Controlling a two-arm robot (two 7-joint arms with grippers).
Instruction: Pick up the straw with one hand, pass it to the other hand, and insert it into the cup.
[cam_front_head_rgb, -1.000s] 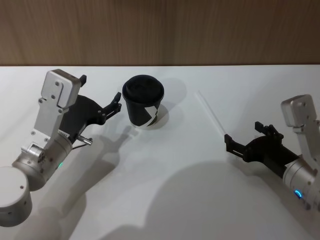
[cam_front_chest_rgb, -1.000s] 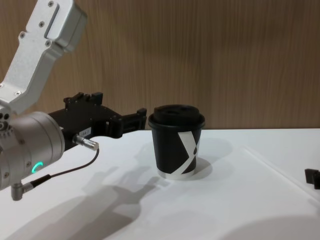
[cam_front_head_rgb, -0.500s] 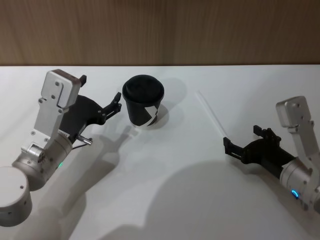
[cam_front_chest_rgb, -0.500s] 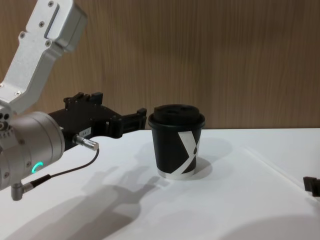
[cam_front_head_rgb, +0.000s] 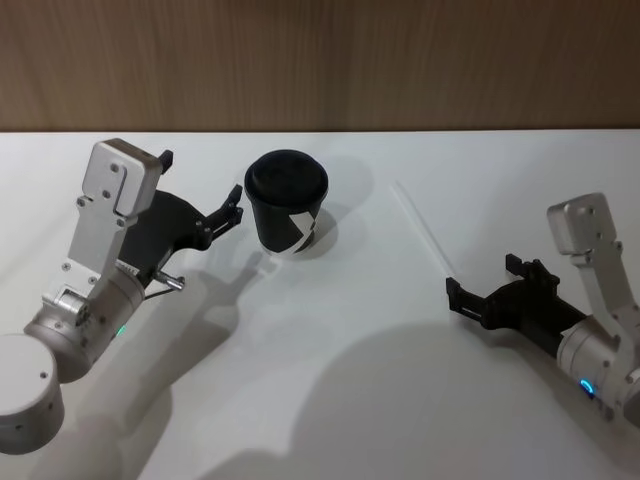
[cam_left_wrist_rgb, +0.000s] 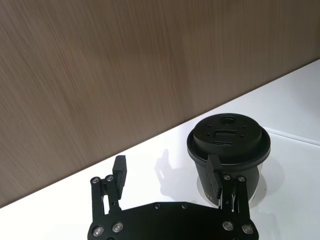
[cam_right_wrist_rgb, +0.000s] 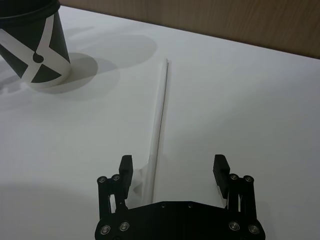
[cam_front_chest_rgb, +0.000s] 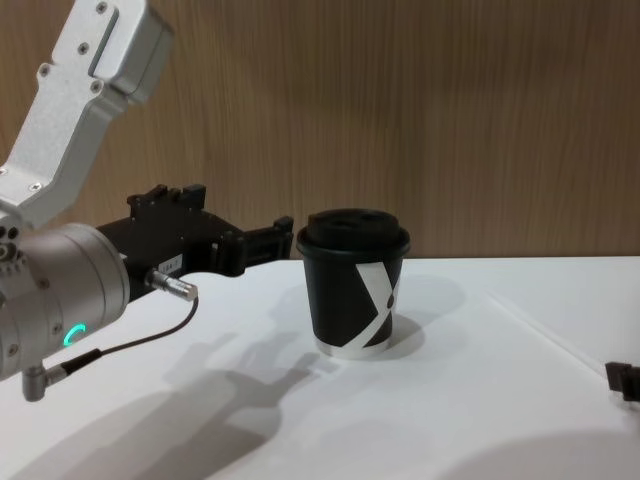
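My gripper will insert the thin white straw, which looks longer than the black lidded cup is tall, so its end should stick up above the cup's lid.
The thin white straw lies flat on the white table, to the right of the cup, a black lidded cup with a white X mark. My right gripper is open at the straw's near end. In the right wrist view the straw runs in between the fingers of this gripper, close to one of them. My left gripper, on a silver green-lit wrist, hangs open just left of the cup. In the left wrist view one finger of the left gripper stands in front of the cup.
A brown wood-grain wall closes off the table's far edge. The white tabletop stretches bare between the two arms. In the chest view the cup stands mid-table with the left gripper beside it.
My right gripper has sunk a little toward the table at the straw's near end. The left arm, the cup and the straw have not moved.
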